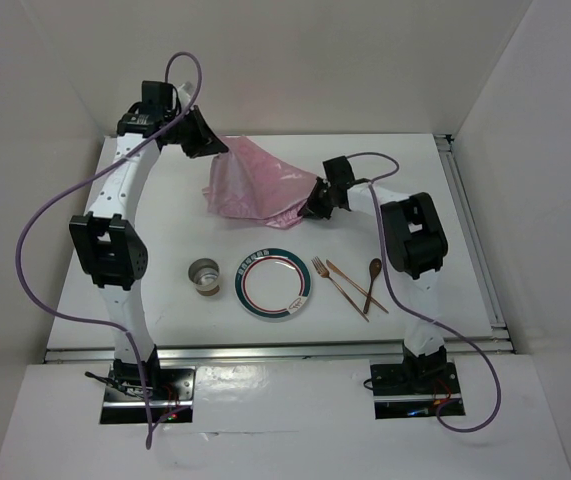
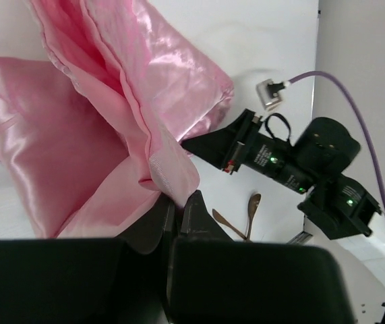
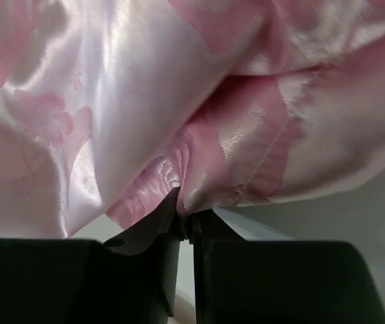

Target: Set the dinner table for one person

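Note:
My left gripper and my right gripper should lift both held edges (image 1: 227,150) and pull the placemat tight before they lower it flat. The placemat lies bunched (image 1: 257,188) from one gripper to the other.
A shiny pink cloth placemat (image 1: 255,185) lies bunched up at the back middle of the white dinner table (image 1: 165,210). My left gripper (image 1: 208,142) is shut on its far left corner, and the left wrist view shows the hem of the placemat (image 2: 77,135) pinched between the tips of that gripper (image 2: 179,204). My right gripper (image 1: 305,212) is at the cloth's near right edge. In the right wrist view its jaws (image 3: 187,210) are shut on a fold of the placemat (image 3: 145,101).
A plate (image 1: 241,287) with a green and red rim sits at the near middle. A small metal cup (image 1: 205,277) stands to its left. A copper fork (image 1: 337,285), knife (image 1: 357,286) and spoon (image 1: 373,278) lie to its right. Silver rails edge the table.

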`<state>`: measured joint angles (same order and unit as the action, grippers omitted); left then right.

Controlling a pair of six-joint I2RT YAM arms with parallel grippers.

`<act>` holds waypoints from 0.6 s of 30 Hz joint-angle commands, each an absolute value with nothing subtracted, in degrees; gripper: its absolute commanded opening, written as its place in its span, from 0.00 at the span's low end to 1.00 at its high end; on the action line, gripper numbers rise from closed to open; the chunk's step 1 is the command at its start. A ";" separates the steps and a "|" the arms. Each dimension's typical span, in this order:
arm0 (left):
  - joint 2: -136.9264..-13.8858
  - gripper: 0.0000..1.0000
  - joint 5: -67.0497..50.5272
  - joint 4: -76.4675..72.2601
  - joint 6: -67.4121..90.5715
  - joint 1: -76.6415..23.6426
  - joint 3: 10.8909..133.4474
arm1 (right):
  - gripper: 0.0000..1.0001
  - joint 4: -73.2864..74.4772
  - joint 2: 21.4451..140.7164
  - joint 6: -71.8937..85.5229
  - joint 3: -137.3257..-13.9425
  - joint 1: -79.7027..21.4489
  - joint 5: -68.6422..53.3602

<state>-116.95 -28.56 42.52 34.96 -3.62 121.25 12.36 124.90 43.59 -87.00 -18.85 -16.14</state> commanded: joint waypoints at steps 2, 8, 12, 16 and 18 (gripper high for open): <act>-114.62 0.00 -31.81 41.31 36.21 -4.31 126.28 | 0.00 12.30 126.22 45.79 -89.03 -18.91 -11.09; -110.41 0.00 -32.96 41.14 37.52 -4.31 128.06 | 0.00 14.23 116.31 39.48 -86.84 -11.44 -8.62; -107.24 0.00 -33.49 38.41 40.86 -4.31 128.06 | 0.00 15.55 111.10 34.04 -87.62 -6.86 -8.09; -106.52 0.00 -31.83 33.76 44.11 -5.53 124.90 | 0.00 17.92 112.75 28.57 -94.90 -4.14 -10.01; -107.22 0.00 -30.76 31.91 45.43 -6.06 122.97 | 0.00 20.81 118.19 26.73 -103.21 -3.52 -10.98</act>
<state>-108.25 -31.20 37.80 42.02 -4.99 125.03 18.13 115.26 32.53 -94.41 -2.72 -9.82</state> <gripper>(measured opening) 0.060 0.044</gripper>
